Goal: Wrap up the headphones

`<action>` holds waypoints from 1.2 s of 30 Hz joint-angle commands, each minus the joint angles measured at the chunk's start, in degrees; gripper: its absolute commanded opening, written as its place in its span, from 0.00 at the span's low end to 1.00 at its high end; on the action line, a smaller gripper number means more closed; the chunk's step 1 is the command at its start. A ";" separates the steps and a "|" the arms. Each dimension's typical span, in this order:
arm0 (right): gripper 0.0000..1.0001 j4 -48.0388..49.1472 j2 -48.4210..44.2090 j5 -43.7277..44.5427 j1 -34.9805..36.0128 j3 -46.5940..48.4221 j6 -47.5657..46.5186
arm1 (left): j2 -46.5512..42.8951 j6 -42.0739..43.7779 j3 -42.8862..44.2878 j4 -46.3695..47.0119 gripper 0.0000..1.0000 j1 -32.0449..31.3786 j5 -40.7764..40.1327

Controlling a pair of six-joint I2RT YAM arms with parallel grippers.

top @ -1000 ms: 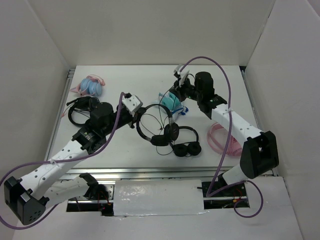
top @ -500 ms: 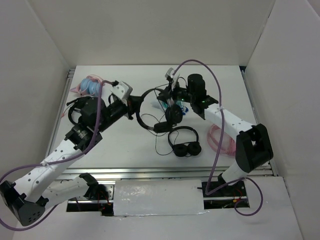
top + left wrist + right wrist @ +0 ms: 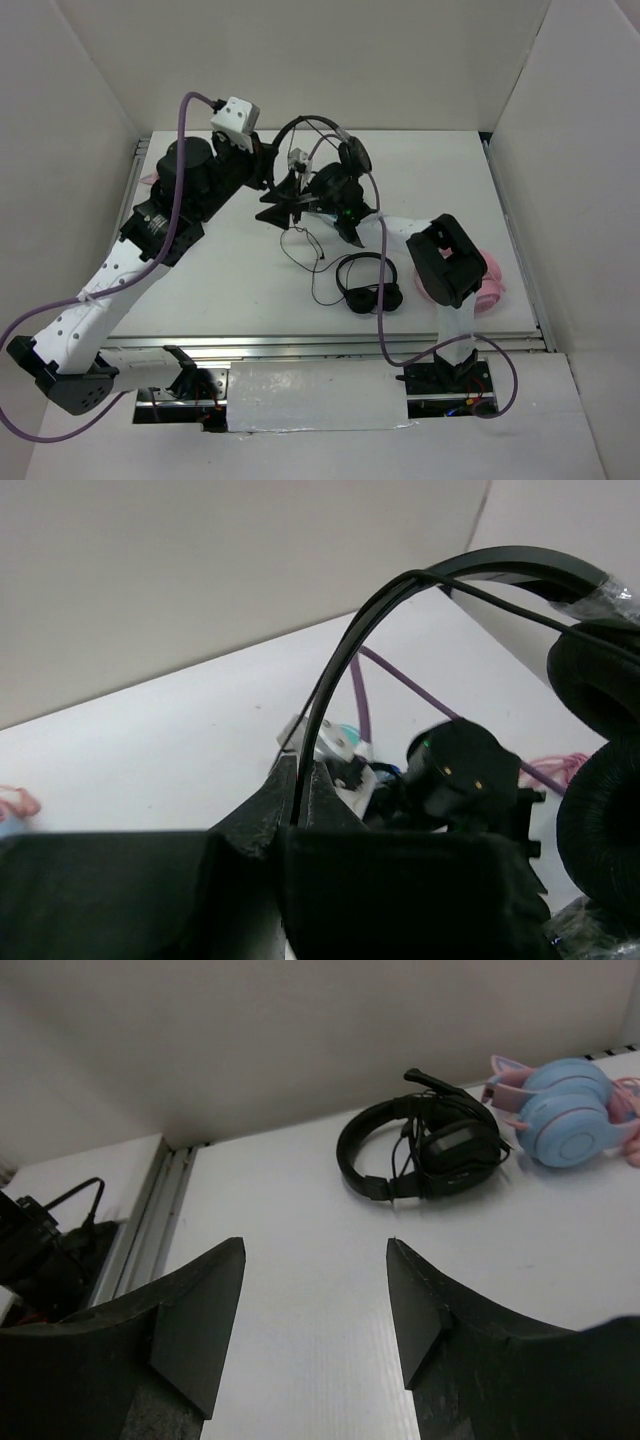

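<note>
The cable runs along the headband outside my open right gripper. Next, my left gripper pulls the headphones clear before my right gripper grabs the cable.
The headphones are black with a thin headband and hang in the air over the back middle of the table. My left gripper is shut on the headband, which runs up from between the tips of the left gripper. The padded earcups hang at the right of the left wrist view. The thin black cable trails down to the table. My right gripper sits just below the headband, pointing left. In its own view the right gripper is open with only bare table between the fingers.
A second black pair lies on the table in front of the right arm. A pink pair lies at the right. At the far left are a black headset with a microphone and a blue-and-pink pair.
My left arm has lifted the headphones off the table, up and toward the back. The right gripper has opened and swung left, under the raised headband.
</note>
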 commanded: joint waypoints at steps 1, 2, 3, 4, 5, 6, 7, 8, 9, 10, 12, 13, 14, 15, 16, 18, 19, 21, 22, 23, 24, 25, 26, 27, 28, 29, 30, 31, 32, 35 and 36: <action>0.70 6.32 4.33 0.90 1.76 -2.78 11.54 | -0.69 -1.18 10.73 11.21 0.00 -0.49 -3.16; 0.70 6.33 4.77 0.99 2.63 -3.22 12.25 | -0.16 -0.92 11.79 10.77 0.00 -0.49 -3.87; 0.70 5.98 5.47 0.91 3.08 -3.39 12.26 | 0.46 -0.57 12.93 10.07 0.00 -0.49 -4.40; 0.70 5.46 5.91 1.43 3.52 -3.66 12.43 | 1.33 -0.48 14.77 9.37 0.00 -0.49 -4.93; 0.70 5.28 6.00 1.43 4.04 -4.01 12.26 | 1.69 -0.04 15.66 9.01 0.00 -0.49 -5.11; 0.70 5.19 6.53 1.43 4.31 -4.36 12.26 | 1.95 0.23 16.28 8.66 0.00 -0.49 -5.28; 0.72 5.88 6.62 1.61 4.48 -4.80 12.60 | 2.04 0.05 16.81 8.66 0.00 -0.40 -6.33; 0.72 6.59 6.79 1.70 4.66 -5.24 13.22 | 2.04 0.14 16.90 8.66 0.00 -0.40 -6.43; 0.72 7.55 6.97 2.31 4.40 -6.55 13.83 | 1.96 0.14 16.55 8.75 0.00 -0.40 -6.52; 0.73 10.78 6.80 2.66 4.31 -7.17 14.62 | 1.26 -0.03 16.03 9.36 0.00 -0.40 -6.43; 0.73 16.05 5.92 3.79 3.00 -8.93 18.04 | -0.32 0.05 13.49 10.50 0.00 -0.40 -5.82; 0.74 17.48 5.39 4.50 2.64 -9.63 19.27 | -0.94 -0.30 12.17 10.85 0.00 -0.40 -5.55; 0.74 18.28 4.69 5.47 2.21 -10.77 20.50 | -1.55 -0.30 11.11 11.38 0.00 -0.40 -5.29; 0.74 18.02 2.95 6.96 1.16 -11.21 20.69 | -2.26 -0.47 8.66 11.91 0.00 -0.40 -5.46; 0.74 17.24 1.97 9.23 0.71 -11.74 20.08 | -3.57 -0.91 7.51 13.30 0.00 -0.40 -6.51; 0.74 16.62 -0.75 11.09 -0.08 -13.24 19.38 | -4.02 -0.74 6.36 13.32 0.00 -0.40 -7.74; 0.81 16.18 -1.55 12.67 -0.78 -13.85 18.68 | -4.19 -0.91 6.27 13.06 0.00 -0.40 -8.44; 0.82 15.13 -3.83 15.22 -1.49 -15.43 18.15 | -5.15 -0.83 5.31 12.96 0.00 -0.40 -8.54; 0.84 14.60 -4.62 17.84 -2.19 -16.05 17.45 | -5.60 -1.17 4.43 13.49 0.00 -0.40 -8.36; 0.85 14.51 -6.37 19.96 -2.54 -17.18 17.70 | -6.39 -1.27 3.55 13.75 0.00 -0.40 -8.19; 0.95 14.68 -7.00 21.89 -2.98 -17.63 17.88 | -7.79 -1.61 1.63 15.67 0.00 -0.32 -7.66; 0.98 14.68 -7.87 23.74 -3.42 -18.07 18.05 | -8.32 -1.70 0.82 15.95 0.00 -0.40 -7.40; 1.00 14.25 -9.54 27.59 -4.29 -18.16 18.06 | -9.28 -1.97 -0.05 15.95 0.00 -0.40 -7.13; 1.00 13.20 -10.42 28.76 -4.65 -18.16 16.32 | -9.64 -2.40 -0.32 15.69 0.00 -0.40 -6.78; 1.00 12.14 -11.30 29.38 -5.09 -17.21 14.99 | -9.82 -2.41 -0.50 15.43 0.00 -0.40 -6.35; 1.00 10.39 -12.88 30.08 -5.35 -16.41 13.24 | -10.08 -2.50 -0.68 15.43 0.00 -0.49 -6.17; 1.00 6.11 -13.41 29.91 -5.44 -15.45 9.48 | -10.61 -2.67 -1.11 15.51 0.00 -0.40 -5.90; 1.00 3.98 -14.29 29.39 -5.53 -13.26 7.96 | -10.79 -2.59 -1.20 15.60 0.00 -0.40 -5.99; 1.00 0.22 -14.38 27.03 -5.36 -12.20 6.38 | -10.87 -2.85 -1.03 15.34 0.00 -0.49 -6.77; 1.00 -5.42 -13.95 22.11 -5.01 -9.38 1.81 | -10.70 -2.76 0.28 14.46 0.00 -0.40 -7.74; 1.00 -5.79 -13.34 21.48 -4.74 -9.29 2.06 | -10.53 -2.85 0.81 14.46 0.00 -0.40 -7.83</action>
